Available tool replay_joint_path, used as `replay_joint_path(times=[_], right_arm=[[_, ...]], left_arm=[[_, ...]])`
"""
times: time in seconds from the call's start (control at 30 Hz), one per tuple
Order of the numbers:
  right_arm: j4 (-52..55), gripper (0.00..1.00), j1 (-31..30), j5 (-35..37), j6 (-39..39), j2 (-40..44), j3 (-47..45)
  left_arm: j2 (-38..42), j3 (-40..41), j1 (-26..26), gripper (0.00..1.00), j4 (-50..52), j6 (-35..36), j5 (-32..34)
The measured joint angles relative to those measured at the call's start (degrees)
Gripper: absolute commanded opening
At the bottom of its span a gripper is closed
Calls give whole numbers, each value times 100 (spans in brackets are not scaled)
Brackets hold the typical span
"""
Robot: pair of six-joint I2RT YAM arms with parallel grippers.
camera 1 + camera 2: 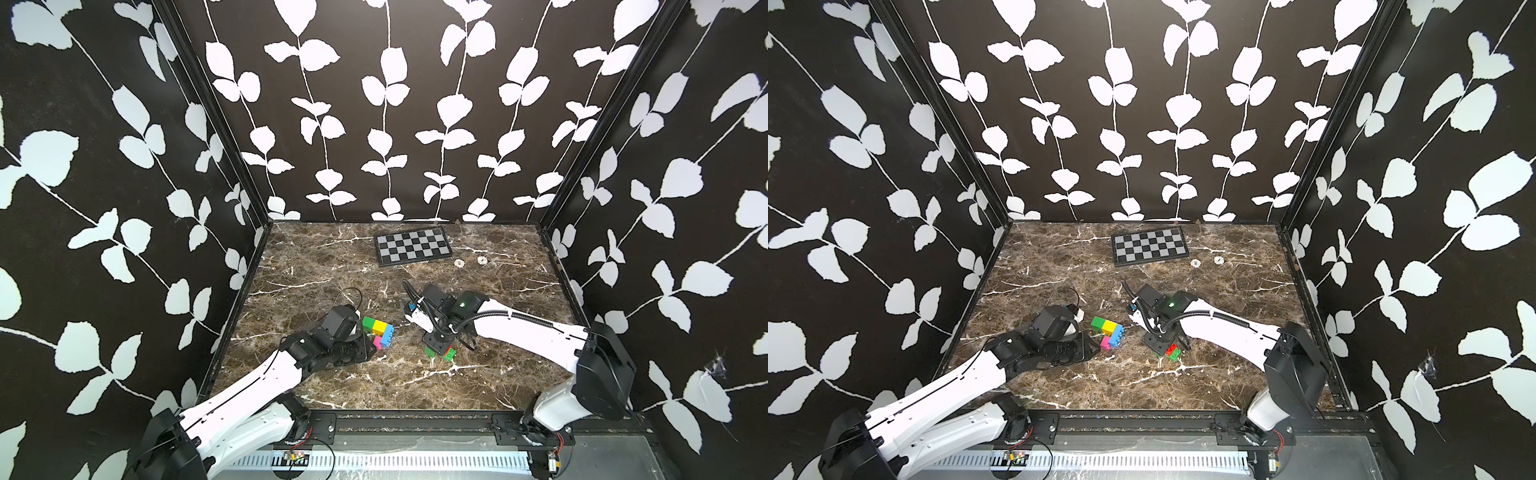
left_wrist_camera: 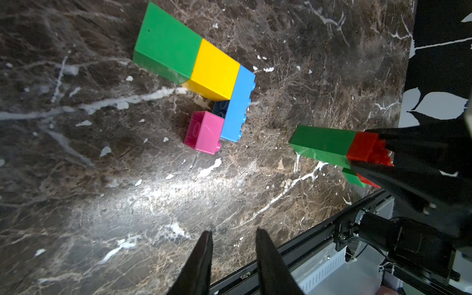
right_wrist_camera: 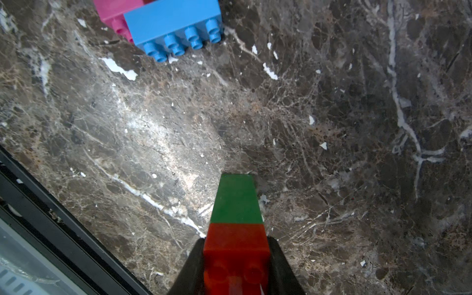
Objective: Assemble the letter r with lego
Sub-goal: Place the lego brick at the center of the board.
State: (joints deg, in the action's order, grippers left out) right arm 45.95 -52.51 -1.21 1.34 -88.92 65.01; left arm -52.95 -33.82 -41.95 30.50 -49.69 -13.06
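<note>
The green brick (image 3: 236, 199) under the red brick is pointing down at the table, so my right gripper should tip level and put all the joined bricks down flat behind the cluster.
A joined lego cluster lies on the marble table: a green brick (image 2: 168, 43), a yellow brick (image 2: 217, 69), a long blue brick (image 2: 238, 104) and a pink brick (image 2: 204, 131). Both top views show it mid-table (image 1: 379, 330) (image 1: 1108, 330). My left gripper (image 2: 233, 231) is open and empty, a short way back from the cluster. To the cluster's right, my right gripper (image 3: 236, 240) (image 1: 438, 347) is shut on a red brick (image 3: 236, 245). A green brick (image 3: 236, 199) is joined to its end and points down at the table.
A checkerboard (image 1: 413, 246) lies at the back of the table, with two small white rings (image 1: 459, 262) to the right of it. A black rail (image 1: 415, 419) runs along the front edge. Patterned walls enclose the left, right and back sides.
</note>
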Motion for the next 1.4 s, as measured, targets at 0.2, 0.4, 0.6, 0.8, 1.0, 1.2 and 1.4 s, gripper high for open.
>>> replay_joint_path(times=[0.2, 0.4, 0.6, 0.8, 1.0, 1.2, 1.4], right_arm=[[258, 0, 2, 83, 2, -2, 223], [385, 0, 208, -326, 144, -2, 992], [-170, 0, 1023, -1631, 614, 7, 756], [-1572, 0, 2050, -3320, 1572, 11, -474], [-3604, 0, 2555, -4452, 2889, -35, -1351], [-5823, 0, 2855, -5056, 4229, -433, -1856], [-7543, 0, 3119, -5270, 5233, -1113, -2094]], left_arm=[[35, -111, 0, 48, 72, 48, 26], [232, -393, 2, 67, 463, 188, 251], [573, -643, 2, 70, 868, 343, 553], [962, -654, 2, 71, 1071, 476, 726], [1163, -654, 2, 71, 1147, 535, 802], [1193, -654, 2, 71, 1156, 538, 800], [1215, -654, 2, 71, 1156, 538, 798]])
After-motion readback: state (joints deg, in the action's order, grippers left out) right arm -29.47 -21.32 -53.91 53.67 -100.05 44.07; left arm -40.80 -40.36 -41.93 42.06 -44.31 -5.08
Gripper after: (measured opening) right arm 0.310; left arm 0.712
